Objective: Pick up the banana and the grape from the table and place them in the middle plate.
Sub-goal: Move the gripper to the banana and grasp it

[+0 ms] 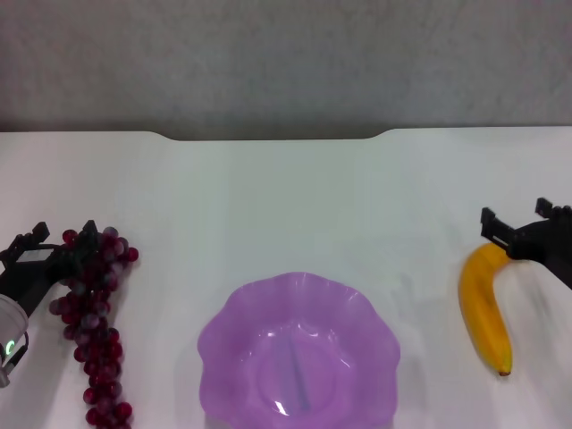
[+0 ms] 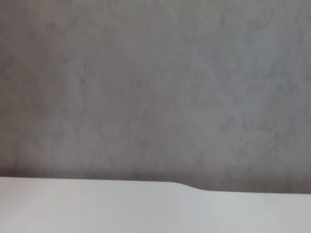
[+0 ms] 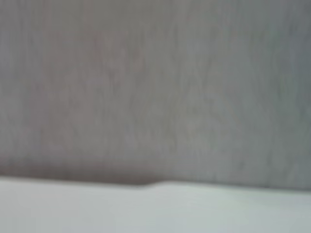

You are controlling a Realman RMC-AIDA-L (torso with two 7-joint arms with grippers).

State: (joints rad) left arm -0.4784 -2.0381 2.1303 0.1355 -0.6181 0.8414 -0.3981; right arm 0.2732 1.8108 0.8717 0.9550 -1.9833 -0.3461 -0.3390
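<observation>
I should pull my right gripper back, tilt it down and grip the banana's middle, because the gripper faces the wall over the banana's far end.
In the head view the grape bunch lies on the white table at the left. My left gripper is open at the bunch's far end, one finger above the top grapes. The yellow banana lies at the right, dark tip toward me. My right gripper is open just over the banana's far end. The translucent purple middle plate sits empty between them at the near edge. Both wrist views show only the table's far edge and the wall.
The table's notched far edge runs in front of a grey wall. Nothing else stands on the tabletop between the fruit and the plate.
</observation>
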